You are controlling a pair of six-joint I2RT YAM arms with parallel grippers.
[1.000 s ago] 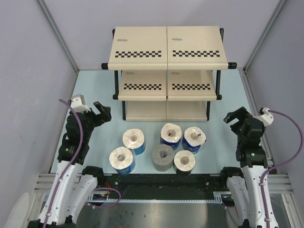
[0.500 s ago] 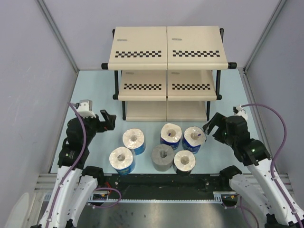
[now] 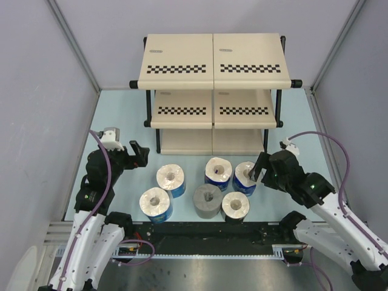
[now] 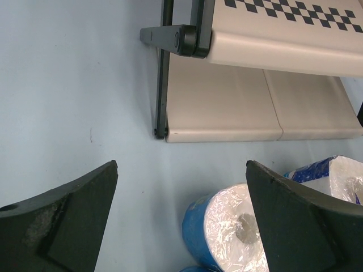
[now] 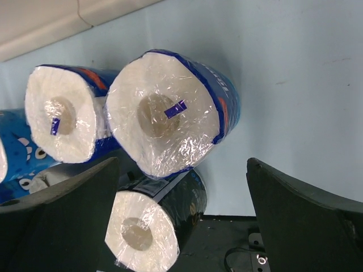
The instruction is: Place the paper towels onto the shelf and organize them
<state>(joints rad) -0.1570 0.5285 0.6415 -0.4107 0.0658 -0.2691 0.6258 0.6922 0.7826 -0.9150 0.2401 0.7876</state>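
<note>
My right gripper keeps moving to the shelf-side blue-wrapped roll by my left gripper, with its core open upward [image 3: 171, 176], until its fingers straddle the roll's rim [image 3: 179, 176].
Several paper towels stand on end on the pale blue table in front of the shelf [image 3: 212, 66]. There are blue-wrapped rolls [image 3: 171, 178] [image 3: 156, 203] [image 3: 219, 171] [image 3: 247, 175], a plain grey roll [image 3: 207, 200] and a dark-wrapped roll [image 3: 235, 206]. My left gripper [image 3: 137, 154] hangs open just left of the rolls; its wrist view shows a blue-wrapped roll [image 4: 238, 235] below the open left gripper [image 4: 181, 170]. My right gripper [image 3: 259, 167] is open right beside the rightmost roll. In the right wrist view that roll [image 5: 164, 110] and the dark-wrapped roll [image 5: 153, 226] lie ahead of the open right gripper [image 5: 182, 165].
The shelf's three tiers hold nothing; its bottom board [image 4: 227, 102] and black frame post [image 4: 163, 68] stand close ahead of the left gripper. Grey walls close in both sides. A black rail [image 3: 200, 231] runs along the near table edge.
The right arm swung in from the right edge toward the rolls, its gripper now beside the rightmost roll. The left gripper shifted a little right and lower. Both stayed open.
</note>
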